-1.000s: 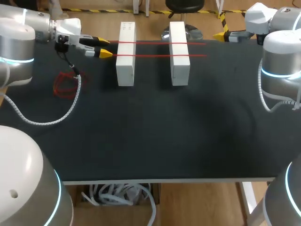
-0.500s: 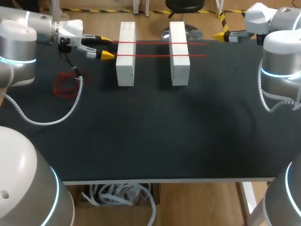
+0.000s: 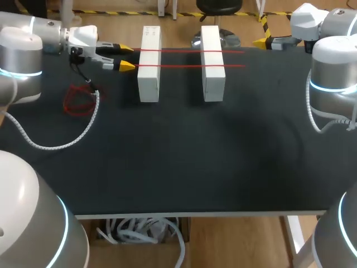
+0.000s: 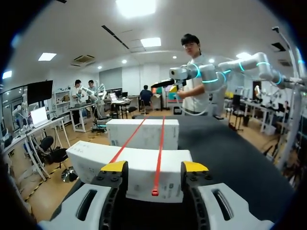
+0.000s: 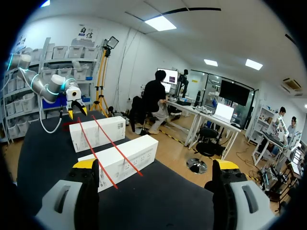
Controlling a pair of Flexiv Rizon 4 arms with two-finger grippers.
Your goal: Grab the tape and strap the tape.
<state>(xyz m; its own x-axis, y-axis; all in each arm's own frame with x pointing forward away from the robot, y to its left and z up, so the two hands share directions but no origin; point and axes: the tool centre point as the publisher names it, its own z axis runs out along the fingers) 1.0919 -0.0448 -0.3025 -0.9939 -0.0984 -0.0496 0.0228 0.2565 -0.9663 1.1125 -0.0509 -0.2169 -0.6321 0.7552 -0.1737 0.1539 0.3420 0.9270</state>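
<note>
The nearer piece of tape (image 3: 181,66) will come off alone when the robot lifts its end, because a clear gap (image 3: 181,58) separates the red pieces of tape across the white boxes.
Two red tape strands (image 3: 189,66) run side by side across the tops of two white boxes, the left box (image 3: 149,78) and the right box (image 3: 212,78). My left gripper (image 3: 126,57) sits just left of the left box, level with the strands' ends. In the left wrist view the left gripper (image 4: 154,166) is open. The loose end of one tape strand (image 4: 155,191) hangs between its fingers without touching them, and the other strand (image 4: 125,143) runs by one fingertip. My right gripper (image 5: 156,165) is wide open and holds nothing, far off at the table's back right corner (image 3: 266,42).
A loose tangle of red tape (image 3: 78,101) lies on the black table (image 3: 178,156) at the left, beside the left arm's white coiled cable (image 3: 67,139). The two boxes (image 5: 117,163) stand ahead of the right gripper, well apart from it.
My left gripper edged slightly right toward the left box and its fingers widened a little, then held. The right arm stayed still.
</note>
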